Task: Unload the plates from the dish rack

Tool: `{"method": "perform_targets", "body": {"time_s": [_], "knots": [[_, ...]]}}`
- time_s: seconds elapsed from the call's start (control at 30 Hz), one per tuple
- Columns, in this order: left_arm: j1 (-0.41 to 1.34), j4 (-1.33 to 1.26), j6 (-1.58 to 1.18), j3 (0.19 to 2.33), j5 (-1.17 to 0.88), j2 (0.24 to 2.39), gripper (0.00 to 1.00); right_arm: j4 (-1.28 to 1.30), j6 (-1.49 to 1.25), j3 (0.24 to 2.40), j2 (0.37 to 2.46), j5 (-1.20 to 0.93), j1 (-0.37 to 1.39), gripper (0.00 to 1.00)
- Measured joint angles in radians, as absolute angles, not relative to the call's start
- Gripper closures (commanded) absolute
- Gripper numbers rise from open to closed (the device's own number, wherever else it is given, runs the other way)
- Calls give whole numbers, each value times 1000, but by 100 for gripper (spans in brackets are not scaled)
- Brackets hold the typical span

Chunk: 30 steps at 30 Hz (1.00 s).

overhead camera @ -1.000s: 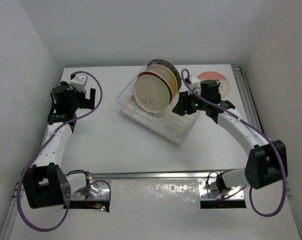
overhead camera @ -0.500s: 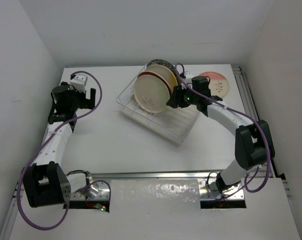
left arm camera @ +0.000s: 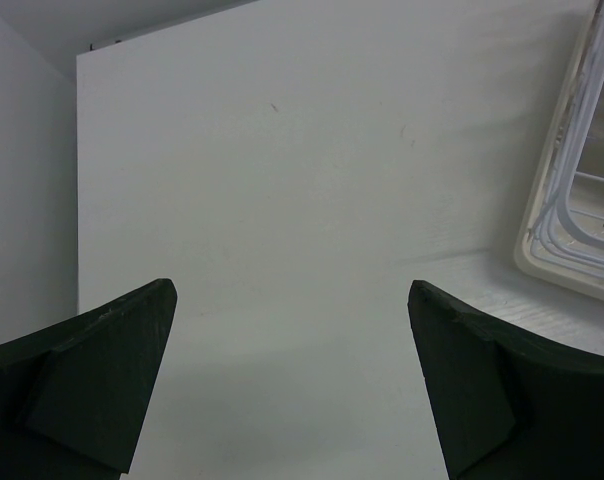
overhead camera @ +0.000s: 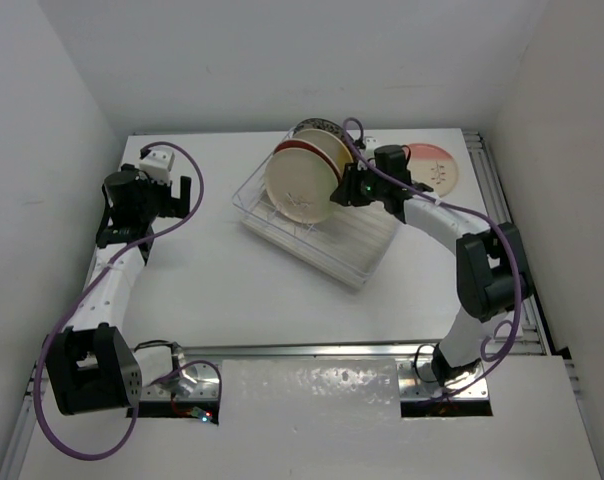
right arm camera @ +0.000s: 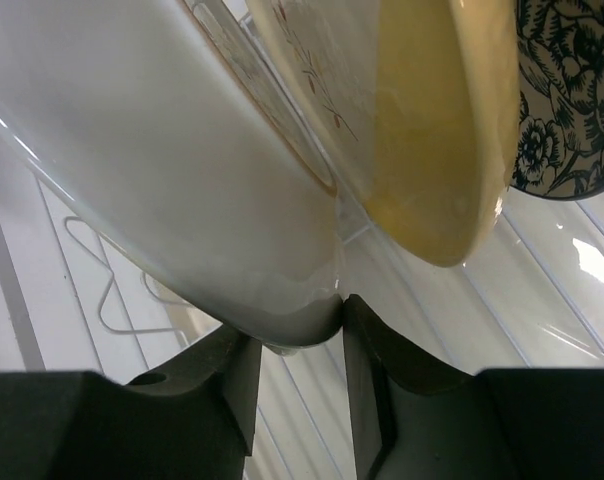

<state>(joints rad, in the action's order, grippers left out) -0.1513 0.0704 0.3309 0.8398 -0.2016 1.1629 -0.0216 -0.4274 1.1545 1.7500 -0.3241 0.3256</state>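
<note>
The red-rimmed plate's edge is between my right gripper's fingers next to the front plate, so next I open them, move forward and grip only the front plate's edge (overhead camera: 332, 202).
Four plates stand upright in the clear dish rack (overhead camera: 327, 240): a cream front plate (overhead camera: 300, 185), a red-rimmed one (overhead camera: 340, 152) behind it, then a cream-yellow one, and a dark floral one (overhead camera: 320, 126) at the back. My right gripper (overhead camera: 346, 190) is at the plates' right side. In the right wrist view its jaws (right arm camera: 300, 318) are around the lower rim of the front plate (right arm camera: 152, 170), beside the cream-yellow plate (right arm camera: 422, 130) and the floral plate (right arm camera: 567, 110). A pink plate (overhead camera: 432, 166) lies flat on the table at the far right. My left gripper (overhead camera: 178, 196) (left arm camera: 292, 290) hangs open and empty at the far left.
The rack's ribbed base (right arm camera: 552, 310) and wire dividers (right arm camera: 102, 290) lie under the plates. A corner of the rack (left arm camera: 582, 230) shows at the right of the left wrist view. White walls enclose the table on the left, back and right.
My right arm has reached left from the rack's right end to the plates. Its jaws have narrowed onto the front plate's rim. The left arm has not moved.
</note>
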Motion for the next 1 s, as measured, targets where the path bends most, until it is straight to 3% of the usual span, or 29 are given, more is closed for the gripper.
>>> {"method": "perform_targets", "body": {"time_s": [0.27,0.63,1.0], "knots": [[-151,70,332,839,-194,1163,0,-19,-422,1165,1750,-292,344,39],[-151,71,335,836,-194,1163,0,84,-392,1139,1644,-239,356,33],[-151,71,335,836,-204,1163,0,194,-385,1103,1579,-259,356,57]]}}
